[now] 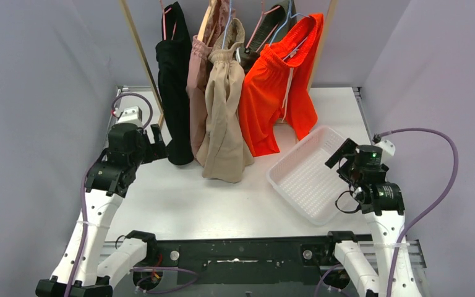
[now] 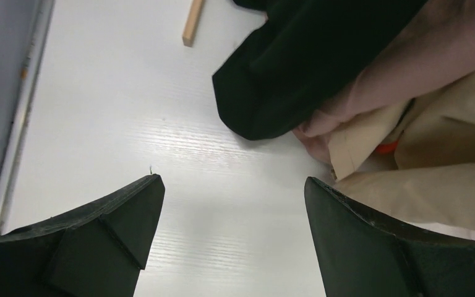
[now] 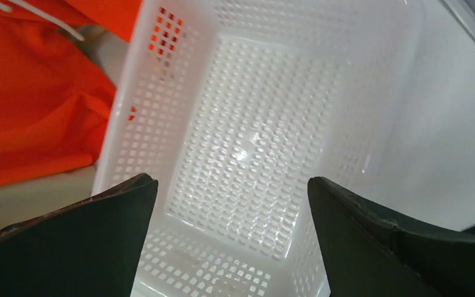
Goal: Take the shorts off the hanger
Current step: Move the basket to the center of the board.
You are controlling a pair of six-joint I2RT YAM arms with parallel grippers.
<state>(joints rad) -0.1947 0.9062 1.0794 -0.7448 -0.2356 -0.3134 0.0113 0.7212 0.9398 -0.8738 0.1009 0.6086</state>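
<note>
The white basket (image 1: 309,176) is crooked next to the orange shorts' hem. Next, my right gripper should move the basket toward the grey wall, working at the edge nearest that wall first.
Several shorts hang side by side on hangers (image 1: 266,23) from a wooden rack at the back of the table. From left to right they are dark shorts (image 1: 174,80), dusty pink shorts (image 1: 196,86), beige shorts (image 1: 226,124) and bright orange shorts (image 1: 278,86). My left gripper (image 1: 159,143) is open low over the table, just left of the dark shorts' hem (image 2: 297,68), with nothing between its fingers (image 2: 232,185). My right gripper (image 1: 340,158) is open over the white basket, also with nothing in it (image 3: 232,185). The orange shorts (image 3: 31,93) lie to its left.
A white perforated basket (image 1: 282,168) sits tilted at the right of the table, its wall (image 3: 154,124) close under my right gripper. The rack's wooden leg (image 2: 193,25) stands on the table behind the dark shorts. Grey walls close in both sides.
</note>
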